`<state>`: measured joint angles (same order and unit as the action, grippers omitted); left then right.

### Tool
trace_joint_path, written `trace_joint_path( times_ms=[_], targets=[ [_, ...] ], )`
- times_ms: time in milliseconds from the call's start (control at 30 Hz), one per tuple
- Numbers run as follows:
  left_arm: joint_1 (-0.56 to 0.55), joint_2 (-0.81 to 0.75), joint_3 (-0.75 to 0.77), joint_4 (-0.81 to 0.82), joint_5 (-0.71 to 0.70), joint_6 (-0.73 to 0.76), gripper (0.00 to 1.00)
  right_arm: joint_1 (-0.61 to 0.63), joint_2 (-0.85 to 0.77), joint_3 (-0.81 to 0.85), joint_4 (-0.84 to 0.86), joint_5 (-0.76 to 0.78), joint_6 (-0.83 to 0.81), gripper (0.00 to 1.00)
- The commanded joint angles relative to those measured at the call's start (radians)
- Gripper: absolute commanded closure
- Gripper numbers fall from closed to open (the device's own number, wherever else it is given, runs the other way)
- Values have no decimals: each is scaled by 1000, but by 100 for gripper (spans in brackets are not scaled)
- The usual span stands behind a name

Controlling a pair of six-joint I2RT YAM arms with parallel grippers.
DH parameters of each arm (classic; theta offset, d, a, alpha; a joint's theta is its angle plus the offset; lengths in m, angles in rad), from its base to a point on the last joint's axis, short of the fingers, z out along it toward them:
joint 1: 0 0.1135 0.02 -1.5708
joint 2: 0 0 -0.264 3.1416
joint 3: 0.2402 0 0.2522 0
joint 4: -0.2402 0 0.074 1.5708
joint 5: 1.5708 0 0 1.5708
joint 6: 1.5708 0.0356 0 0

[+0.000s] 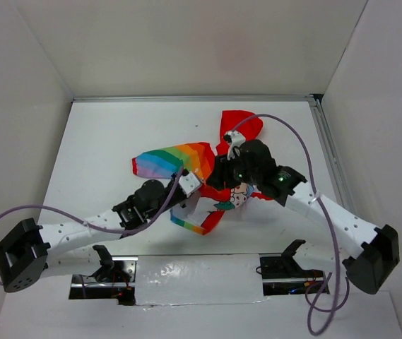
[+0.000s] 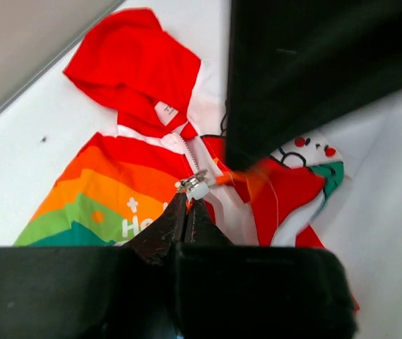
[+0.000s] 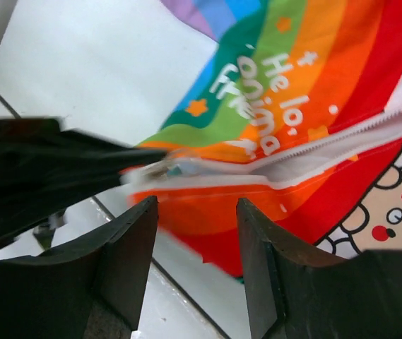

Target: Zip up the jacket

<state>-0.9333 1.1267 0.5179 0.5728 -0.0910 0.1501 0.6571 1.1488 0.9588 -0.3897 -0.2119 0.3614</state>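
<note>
The jacket's orange edge [image 3: 193,201] next to the zipper pull is hanging loose past my open right gripper, so my left gripper should move back gently while my right gripper pinches that orange edge.
The jacket [image 1: 179,159] lies bunched at the table's middle, with the red hood [image 1: 239,126] at the far side and the rainbow side to the left. In the left wrist view my left gripper [image 2: 188,200] is shut on the white zipper pull [image 2: 196,188], partway up the zip below the hood [image 2: 133,63]. My right gripper [image 3: 197,212] is open. The jacket's red hem [image 3: 208,226] sits just beyond its fingertips, not pinched. The rainbow side with white lettering [image 3: 292,78] and the cartoon face [image 3: 391,205] lie ahead of it. The right arm [image 2: 314,63] hides part of the white side.
A metal rail [image 1: 328,148] runs along the table's right edge, with white walls around. A taped white strip [image 1: 197,279] lies between the arm bases at the near edge. Purple cables [image 1: 299,141] loop over both arms. The left gripper's dark body [image 3: 45,169] crowds the right wrist view.
</note>
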Motion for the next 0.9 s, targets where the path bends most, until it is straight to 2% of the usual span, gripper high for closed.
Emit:
trace_joint_path(
  times_ms=[0, 33, 67, 167, 267, 300, 500, 667, 867],
  targets=[
    [-4, 37, 160, -169, -76, -135, 100, 68, -98, 14, -30, 173, -70, 43],
    [-6, 50, 180, -210, -99, -141, 100, 78, -109, 23, -34, 187, -75, 43],
    [-7, 74, 203, -291, -102, -211, 100, 88, -132, 20, -32, 192, -97, 42],
    [-10, 120, 277, -399, -105, -262, 100, 122, -138, 15, -31, 135, -185, 41],
    [-10, 142, 318, -444, -104, -287, 100, 145, -132, 15, -51, 198, -206, 41],
    [-10, 143, 321, -452, -99, -288, 100, 148, -132, 11, -43, 245, -205, 41],
    [-9, 96, 323, -468, -23, -285, 100, 153, -101, 18, 11, 282, -234, 40],
    [-10, 55, 335, -499, 13, -285, 100, 164, -35, 12, 35, 229, -279, 40],
    [-2, 68, 369, -544, -10, -297, 100, 200, -98, -67, 90, 151, -302, 39]
  ],
)
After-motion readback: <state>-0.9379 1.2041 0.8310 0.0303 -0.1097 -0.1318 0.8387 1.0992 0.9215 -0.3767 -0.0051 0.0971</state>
